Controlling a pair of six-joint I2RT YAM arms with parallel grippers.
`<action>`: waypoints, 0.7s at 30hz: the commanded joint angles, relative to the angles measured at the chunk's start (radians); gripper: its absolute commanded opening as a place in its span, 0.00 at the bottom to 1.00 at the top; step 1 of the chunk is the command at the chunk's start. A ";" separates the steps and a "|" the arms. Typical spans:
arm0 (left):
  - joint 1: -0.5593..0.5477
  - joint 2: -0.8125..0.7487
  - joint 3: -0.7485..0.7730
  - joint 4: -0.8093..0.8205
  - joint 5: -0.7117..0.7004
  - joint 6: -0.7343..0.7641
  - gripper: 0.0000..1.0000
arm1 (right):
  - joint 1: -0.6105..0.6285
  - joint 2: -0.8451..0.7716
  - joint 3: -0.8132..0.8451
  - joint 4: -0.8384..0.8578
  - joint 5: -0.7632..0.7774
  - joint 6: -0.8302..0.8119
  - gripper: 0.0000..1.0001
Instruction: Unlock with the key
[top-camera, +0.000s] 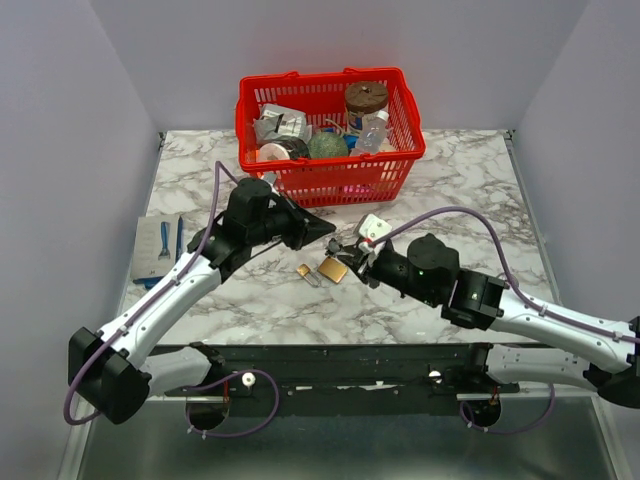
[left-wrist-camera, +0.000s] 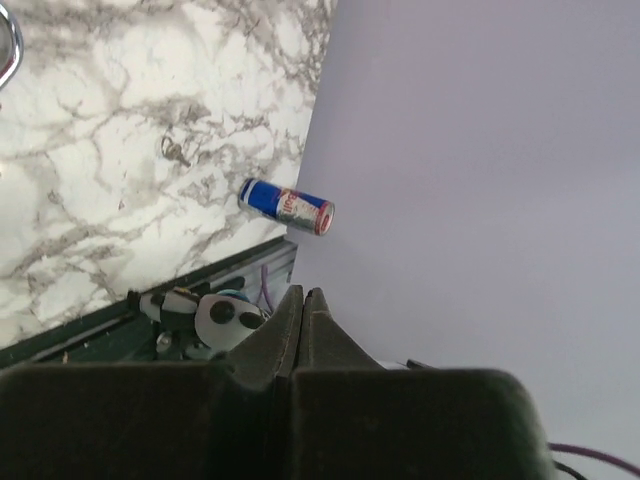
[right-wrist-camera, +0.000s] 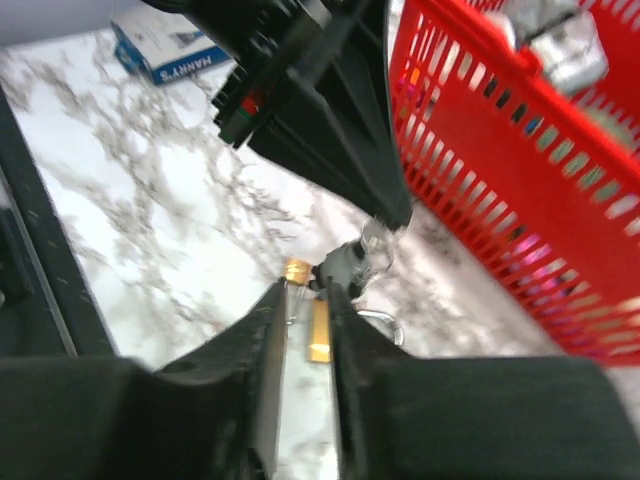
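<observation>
My right gripper has the key bunch outside its fingers, under my left gripper, so it should open, turn and grab the bunch from the side.
A brass padlock lies on the marble table, with a small brass piece to its left. In the right wrist view the padlock lies between the fingers of my right gripper, close to the right finger, with a gap on its left. Its steel shackle sticks out to the right. A silver key bunch sits at my left fingertip. My left gripper is shut, its tip high above the table. Its closed fingers hold the silver key bunch between them.
A red basket full of items stands just behind both grippers and fills the right of the right wrist view. A blue-and-white box lies at the table's left edge. A drinks can lies by the right wall.
</observation>
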 joint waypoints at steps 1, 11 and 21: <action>0.002 -0.055 -0.007 0.106 -0.095 0.223 0.00 | -0.010 -0.051 -0.052 0.017 0.083 0.246 0.38; -0.038 -0.114 0.105 0.017 -0.023 0.879 0.00 | -0.450 -0.111 -0.132 0.155 -0.569 0.682 0.70; -0.041 -0.270 -0.123 0.431 0.094 0.711 0.00 | -0.469 -0.049 -0.083 0.345 -0.804 0.868 0.78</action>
